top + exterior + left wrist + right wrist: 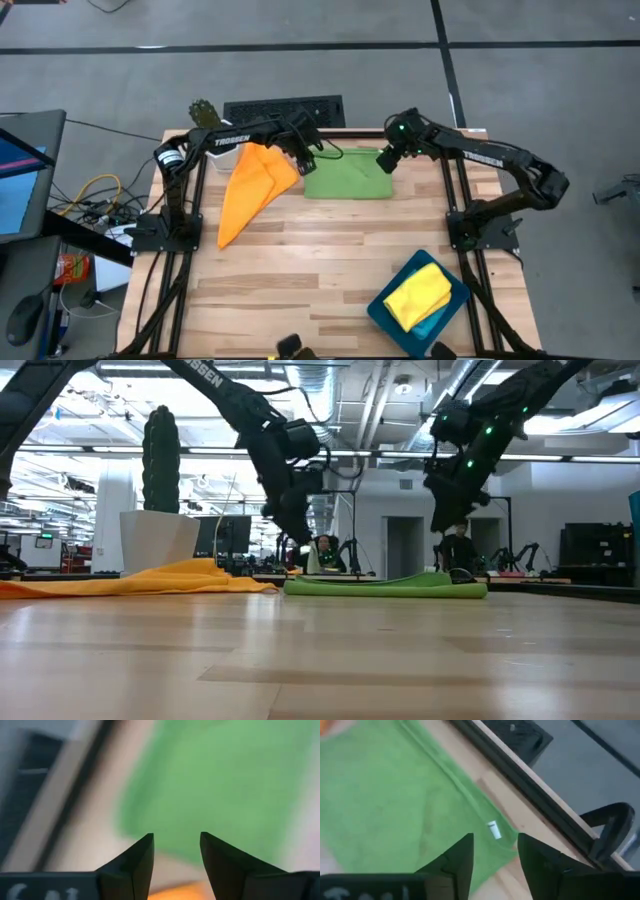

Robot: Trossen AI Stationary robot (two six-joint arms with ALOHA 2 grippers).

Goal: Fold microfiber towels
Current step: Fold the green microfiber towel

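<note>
The green towel (350,178) lies flat with straight, lined-up edges (348,197), so its folded layers should slide together and stay flat when I pull it nearer.
A green towel (345,176) lies folded flat near the table's far edge, a white label (493,830) at one corner. Left of it lies an orange towel (255,185), spread in a long loose triangle. My left gripper (303,160) hovers open over the green towel's left end (220,785), clear of the cloth (385,587). Above the towel's right end my right gripper (386,160) stands open, nothing between its fingers (462,857). A yellow towel (420,295) lies folded on a tray at the near right.
The dark teal tray (385,315) sits at the table's near right corner. A black keyboard-like slab (285,110) lies just beyond the far edge. The arms' frames (170,225) stand on both sides. Bare wood (320,260) fills the middle and near left.
</note>
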